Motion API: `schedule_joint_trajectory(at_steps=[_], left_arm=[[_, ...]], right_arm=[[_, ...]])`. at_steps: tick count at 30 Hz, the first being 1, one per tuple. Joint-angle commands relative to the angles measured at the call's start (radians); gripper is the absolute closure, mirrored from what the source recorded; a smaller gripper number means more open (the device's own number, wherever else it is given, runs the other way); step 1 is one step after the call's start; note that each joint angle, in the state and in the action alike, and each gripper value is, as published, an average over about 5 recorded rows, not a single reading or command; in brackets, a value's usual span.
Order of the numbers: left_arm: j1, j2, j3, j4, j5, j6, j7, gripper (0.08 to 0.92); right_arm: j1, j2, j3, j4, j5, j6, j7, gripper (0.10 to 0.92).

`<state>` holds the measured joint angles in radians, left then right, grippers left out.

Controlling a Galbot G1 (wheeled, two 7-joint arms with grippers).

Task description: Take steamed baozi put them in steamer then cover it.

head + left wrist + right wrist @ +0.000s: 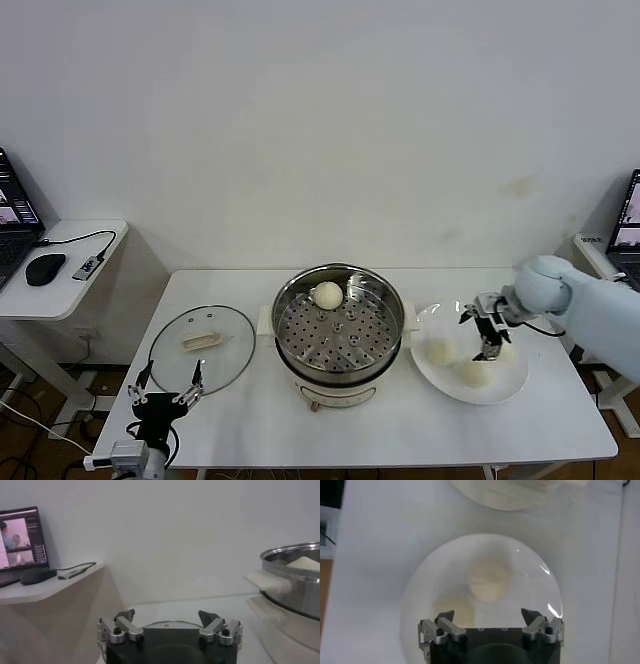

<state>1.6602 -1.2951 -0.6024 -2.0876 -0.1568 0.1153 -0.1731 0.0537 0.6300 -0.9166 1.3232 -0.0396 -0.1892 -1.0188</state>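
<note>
My right gripper will have another baozi [503, 350] partly hidden behind it, because a pale rounded edge [509, 354] shows past it over the white plate.
The steamer [338, 330] stands mid-table on its cream pot base, uncovered, with one baozi [328, 294] at the back of the perforated floor. Three more baozi [438, 351] [476, 373] lie on the white plate [510, 385] to its right. My right gripper [487, 338] hangs open and empty just above that plate; its wrist view shows two buns [489, 577] [454, 610] below the spread fingertips [529, 614]. The glass cover [232, 350] lies flat left of the steamer. My left gripper [165, 385] is parked open at the table's front-left edge, near the cover.
A side table [60, 270] at the far left holds a laptop [20, 540], a mouse [45, 268] and a cable. Another laptop [628, 225] stands at the far right. The left wrist view shows the steamer rim [295, 580] with a bun [306, 562] inside.
</note>
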Motion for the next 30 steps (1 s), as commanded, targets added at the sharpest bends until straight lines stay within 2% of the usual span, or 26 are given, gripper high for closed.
schedule_joint_trajectory(at_steps=[1,9,22,30], left_arm=[[-0.001,0.0,-0.002,0.002,0.0,0.0,0.0,0.177],[-0.008,-0.002,0.002,0.011,0.0,0.0,0.0,0.177],[-0.013,-0.006,0.007,0.017,0.001,-0.001,-0.001,0.177],[-0.014,-0.01,0.013,0.016,0.005,-0.001,-0.001,0.177]], right_arm=[[-0.038,0.104,0.025,-0.09,-0.023,0.009,0.009,0.203],[-0.046,0.113,0.014,-0.098,-0.038,0.004,0.005,0.207],[-0.076,0.147,0.031,-0.146,-0.074,0.003,0.008,0.283],[-0.08,0.147,0.036,-0.15,-0.09,0.0,0.0,0.397]])
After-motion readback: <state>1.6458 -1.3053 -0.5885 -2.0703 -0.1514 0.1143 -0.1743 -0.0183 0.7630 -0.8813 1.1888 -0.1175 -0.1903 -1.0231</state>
